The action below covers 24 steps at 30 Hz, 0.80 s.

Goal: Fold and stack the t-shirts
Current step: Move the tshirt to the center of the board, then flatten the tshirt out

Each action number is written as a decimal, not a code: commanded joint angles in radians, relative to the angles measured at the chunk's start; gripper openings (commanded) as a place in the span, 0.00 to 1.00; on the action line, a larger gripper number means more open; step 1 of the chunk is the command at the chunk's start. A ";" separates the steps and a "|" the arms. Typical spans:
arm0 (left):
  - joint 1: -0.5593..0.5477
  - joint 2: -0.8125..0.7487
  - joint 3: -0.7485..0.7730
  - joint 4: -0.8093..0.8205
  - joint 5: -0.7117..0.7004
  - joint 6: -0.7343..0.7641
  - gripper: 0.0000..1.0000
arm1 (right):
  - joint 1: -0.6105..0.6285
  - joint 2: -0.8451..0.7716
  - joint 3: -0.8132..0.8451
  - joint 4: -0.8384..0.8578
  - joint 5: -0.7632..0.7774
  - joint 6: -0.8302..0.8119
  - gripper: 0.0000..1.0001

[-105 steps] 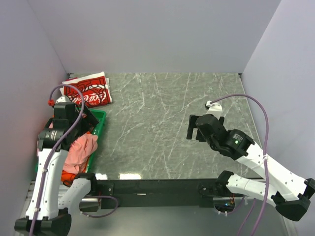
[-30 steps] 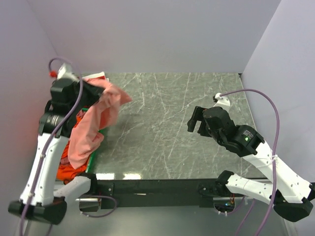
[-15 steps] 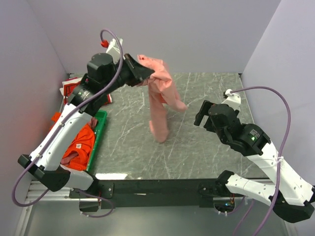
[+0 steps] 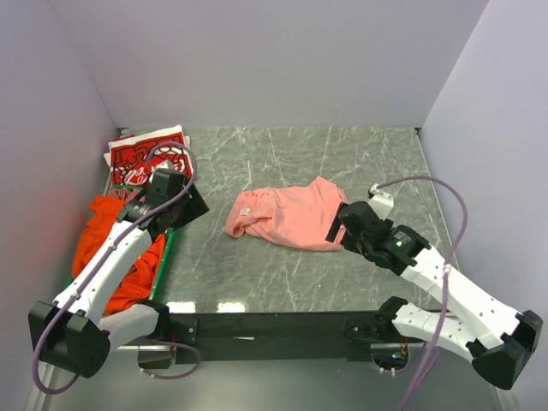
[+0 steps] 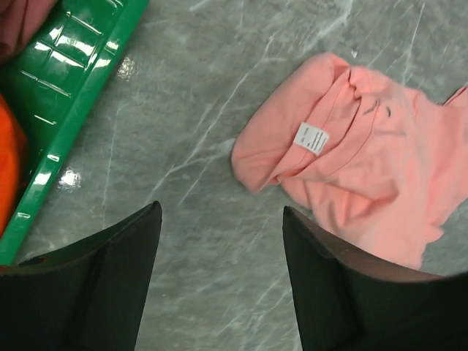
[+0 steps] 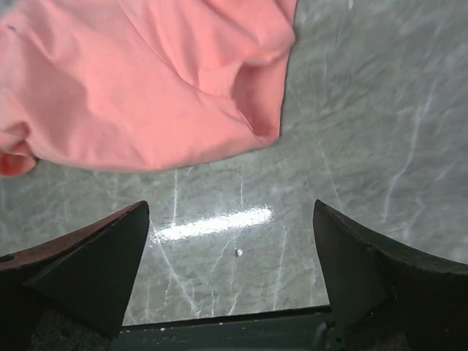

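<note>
My gripper will open the bunched cloth (image 4: 287,214) into a much wider sheet when I spread it, because the salmon-pink t-shirt's edge is doubled over a lower layer (image 6: 261,96).
A salmon-pink t-shirt (image 4: 291,214) lies crumpled in the middle of the table, its white neck label (image 5: 312,138) facing up. My left gripper (image 4: 197,209) hovers left of it, open and holding nothing (image 5: 221,212). At the shirt's right edge my right gripper (image 4: 336,224) is open, with only bare table between its fingers (image 6: 230,208) and the pink cloth (image 6: 146,88) just ahead. A folded red t-shirt with white Coca-Cola print (image 4: 147,155) lies at the back left. An orange t-shirt (image 4: 107,248) spills from the green crate. A bit of mauve cloth (image 5: 18,18) shows in the crate.
The green plastic crate (image 4: 168,248) stands at the left edge of the table, beside the left arm; its rim (image 5: 80,80) runs along the left of the left wrist view. Grey walls close in on three sides. The black mounting bar (image 4: 274,325) lines the near edge.
My left arm swung the pink t-shirt out of the crate, over the table, and let it go; it now lies crumpled. The left arm drew back. My right gripper lowered to the shirt's right edge.
</note>
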<state>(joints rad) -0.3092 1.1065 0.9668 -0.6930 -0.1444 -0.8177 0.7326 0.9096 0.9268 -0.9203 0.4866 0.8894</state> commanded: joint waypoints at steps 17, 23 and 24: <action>-0.131 0.519 0.358 0.260 0.301 0.160 0.72 | -0.297 0.020 -0.267 0.392 -0.304 0.045 0.95; -0.154 0.749 0.532 0.256 0.381 0.175 0.71 | -0.364 0.089 -0.261 0.438 -0.321 -0.001 0.94; -0.157 0.772 0.547 0.256 0.388 0.175 0.71 | -0.378 0.119 -0.252 0.446 -0.330 -0.019 0.94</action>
<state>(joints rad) -0.4473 1.8202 1.4448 -0.4541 0.1711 -0.6689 0.3878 0.9833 0.6651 -0.5442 0.1753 0.9161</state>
